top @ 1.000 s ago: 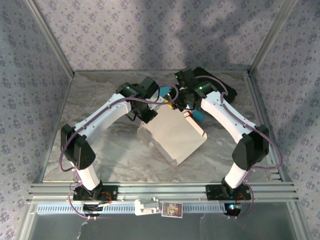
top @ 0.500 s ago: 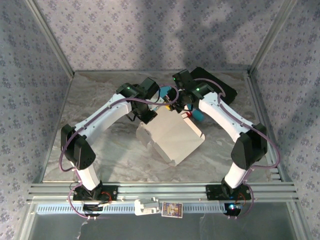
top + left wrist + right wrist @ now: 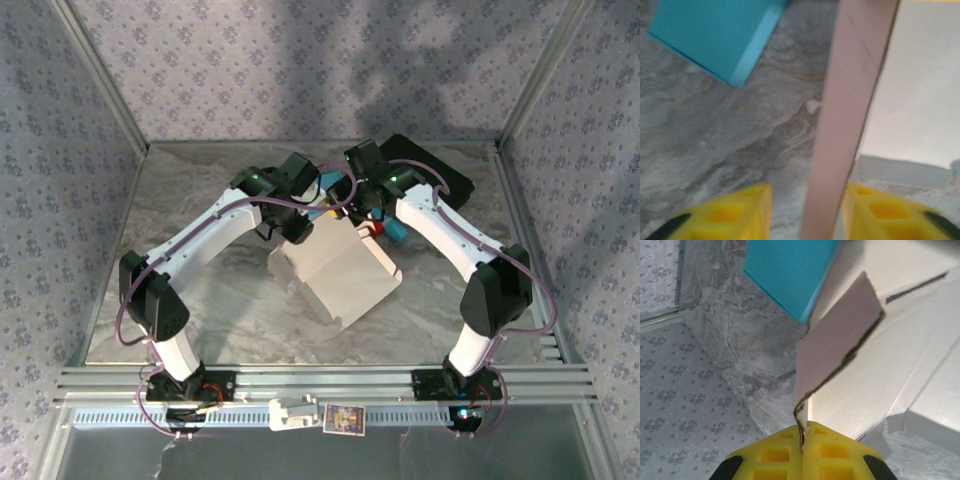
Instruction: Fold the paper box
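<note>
My right gripper is holding the pink-brown flap [image 3: 836, 340], and the white paper box lies crooked [image 3: 352, 282]. My right gripper should keep the flap and swing the box straighter before my left gripper works the box's other end.
The white paper box [image 3: 335, 275] lies part-folded in the middle of the marble table, its far flaps raised. My left gripper [image 3: 312, 218] hovers at the box's far left corner. In the left wrist view a pink-brown flap [image 3: 850, 100] stands between my yellow fingers [image 3: 725, 215], with a gap on the left side; the left gripper [image 3: 807, 212] is open. My right gripper [image 3: 366, 216] is at the far right corner. Seen from the right wrist, the right gripper [image 3: 802, 437] is shut on the edge of a pink-brown flap [image 3: 835, 347] of the box.
A blue box [image 3: 330, 185] lies just behind the grippers, also close by in both wrist views [image 3: 715, 35] [image 3: 787, 270]. A black mat [image 3: 440, 168] occupies the back right corner. Patterned walls and metal rails enclose the table.
The left jaws have parted and released the flap. The right jaws have closed on the other flap. The box has shifted a little to the left.
</note>
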### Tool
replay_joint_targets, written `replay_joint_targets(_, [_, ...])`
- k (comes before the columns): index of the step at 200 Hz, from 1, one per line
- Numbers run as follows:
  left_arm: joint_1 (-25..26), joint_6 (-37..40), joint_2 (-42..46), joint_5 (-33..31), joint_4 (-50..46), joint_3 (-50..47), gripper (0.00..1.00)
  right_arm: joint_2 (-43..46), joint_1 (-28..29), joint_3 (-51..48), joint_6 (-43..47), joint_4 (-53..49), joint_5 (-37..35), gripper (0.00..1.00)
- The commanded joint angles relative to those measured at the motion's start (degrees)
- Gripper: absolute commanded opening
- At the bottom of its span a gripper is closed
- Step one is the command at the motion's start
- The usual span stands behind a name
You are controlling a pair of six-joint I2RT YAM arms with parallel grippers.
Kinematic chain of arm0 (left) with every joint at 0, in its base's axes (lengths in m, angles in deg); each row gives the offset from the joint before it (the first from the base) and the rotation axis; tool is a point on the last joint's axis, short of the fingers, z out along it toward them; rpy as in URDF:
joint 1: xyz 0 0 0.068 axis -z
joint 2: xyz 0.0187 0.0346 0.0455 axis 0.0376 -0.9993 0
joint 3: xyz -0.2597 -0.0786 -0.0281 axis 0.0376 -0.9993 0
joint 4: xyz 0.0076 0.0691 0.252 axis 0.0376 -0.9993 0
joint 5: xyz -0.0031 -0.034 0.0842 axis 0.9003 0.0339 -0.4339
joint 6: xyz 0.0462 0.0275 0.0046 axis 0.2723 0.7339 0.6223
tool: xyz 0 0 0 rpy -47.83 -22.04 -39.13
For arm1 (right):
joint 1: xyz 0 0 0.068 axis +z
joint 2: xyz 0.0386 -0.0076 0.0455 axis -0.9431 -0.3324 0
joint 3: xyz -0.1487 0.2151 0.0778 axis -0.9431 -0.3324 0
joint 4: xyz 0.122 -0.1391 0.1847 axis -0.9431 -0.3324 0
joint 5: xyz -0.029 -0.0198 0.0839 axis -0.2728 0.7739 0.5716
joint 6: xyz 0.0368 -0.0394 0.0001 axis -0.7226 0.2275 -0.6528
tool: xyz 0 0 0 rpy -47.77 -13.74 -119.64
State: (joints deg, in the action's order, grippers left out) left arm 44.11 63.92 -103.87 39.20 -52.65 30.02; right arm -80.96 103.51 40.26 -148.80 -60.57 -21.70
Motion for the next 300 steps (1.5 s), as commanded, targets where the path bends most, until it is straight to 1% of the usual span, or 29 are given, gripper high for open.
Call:
replay_joint_targets(1, [-2.4,-12.1,8.4,1.5,7.0,-2.9,0.51,1.6,-0.8,-3.3,-6.1,0.2,1.9,0.0])
replay_joint_targets(10, [-4.7,-17.0,11.2,4.6,8.9,-5.8,0.51,2.5,-1.1,-5.4,-10.1,1.7,2.7,0.0])
replay_joint_targets(24, [-7.6,-23.8,15.3,7.4,11.7,-9.8,0.5,4.7,-1.1,-8.9,-16.7,4.0,2.0,0.0])
replay_joint_targets(27, [-8.2,-24.9,16.1,8.1,12.3,-10.6,0.5,5.1,-1.1,-9.9,-18.1,4.0,1.8,0.0])
replay_joint_targets(38, [-10.3,-28.6,18.5,9.8,13.4,-13.2,0.5,6.7,-1.2,-13.7,-23.3,9.0,1.1,0.0])
replay_joint_targets(51, [-12.8,-31.3,20.1,12.6,14.5,-16.3,0.49,8.2,-1.6,-17.6,-28.2,13.8,-0.3,0.0])
replay_joint_targets(70, [-16.7,-36.1,22.1,15.3,15.4,-22.4,0.48,8.6,-2.8,-17.8,-28.7,13.8,-0.9,0.0])
replay_joint_targets(84, [-21.2,-42.3,23.9,19.6,18.2,-29.3,0.43,8.9,-3.5,-18.1,-28.6,13.9,-0.8,0.0])
replay_joint_targets(94, [-23.6,-45.5,25.4,23.0,22.8,-34.8,0.4,9.2,-3.6,-18.4,-28.5,13.9,-1.0,0.0])
replay_joint_targets(111, [-25.8,-48.7,27.0,25.8,31.8,-41.6,0.38,9.5,-3.7,-19.2,-28.2,15.3,-1.1,0.0])
replay_joint_targets(119, [-26.4,-48.4,26.8,26.9,35.2,-43.4,0.36,9.5,-3.7,-19.9,-27.9,16.7,-1.3,0.0])
replay_joint_targets(129, [-26.3,-45.4,26.2,26.8,37.6,-44.3,0.33,9.5,-3.8,-20.9,-26.8,19.0,-1.5,0.0])
replay_joint_targets(141, [-26.5,-41.8,25.3,26.3,39.6,-45.2,0.33,9.2,-4.1,-21.1,-25.1,19.6,-1.4,0.0])
replay_joint_targets(159, [-26.6,-38.2,23.1,27.3,43.5,-46.8,0.31,9.3,-4.1,-21.9,-21.8,24.8,-2.2,0.0])
replay_joint_targets(161, [-26.6,-37.9,22.8,27.4,43.7,-46.9,0.31,9.4,-4.0,-23.5,-21.5,25.5,-2.3,0.0])
replay_joint_targets(170, [-26.6,-37.4,21.2,27.4,43.6,-46.6,0.29,9.8,-3.7,-25.7,-20.0,29.7,-2.8,0.0])
replay_joint_targets(190, [-26.6,-36.5,19.2,27.0,43.5,-46.4,0.28,11.9,-2.4,-30.5,-17.8,37.8,-6.0,0.0])
replay_joint_targets(199, [-26.6,-36.5,19.5,26.4,44.4,-47.1,0.28,12.3,-1.9,-32.8,-17.3,41.9,-6.3,0.0])
replay_joint_targets(223, [-26.6,-35.8,21.0,24.6,46.6,-49.5,0.28,13.2,-1.1,-37.3,-14.1,49.4,-6.6,0.0])
replay_joint_targets(234, [-26.5,-35.2,21.8,25.0,48.2,-51.1,0.28,13.6,-0.9,-39.6,-13.0,52.7,-6.5,0.0])
replay_joint_targets(245, [-26.5,-34.4,22.2,25.9,50.0,-52.6,0.28,13.6,-1.0,-42.5,-12.4,58.1,-6.2,0.0])
replay_joint_targets(261, [-25.8,-32.5,22.4,27.4,52.4,-54.6,0.27,13.9,-1.2,-45.2,-11.6,60.7,-5.9,0.0])
replay_joint_targets(276, [-24.7,-31.5,22.8,27.6,54.7,-56.5,0.26,13.8,-1.3,-47.9,-11.5,65.9,-6.3,0.0])
replay_joint_targets(300, [-23.1,-30.8,24.0,27.4,57.3,-59.0,0.27,12.7,-1.9,-48.4,-11.4,69.5,-4.9,0.0])
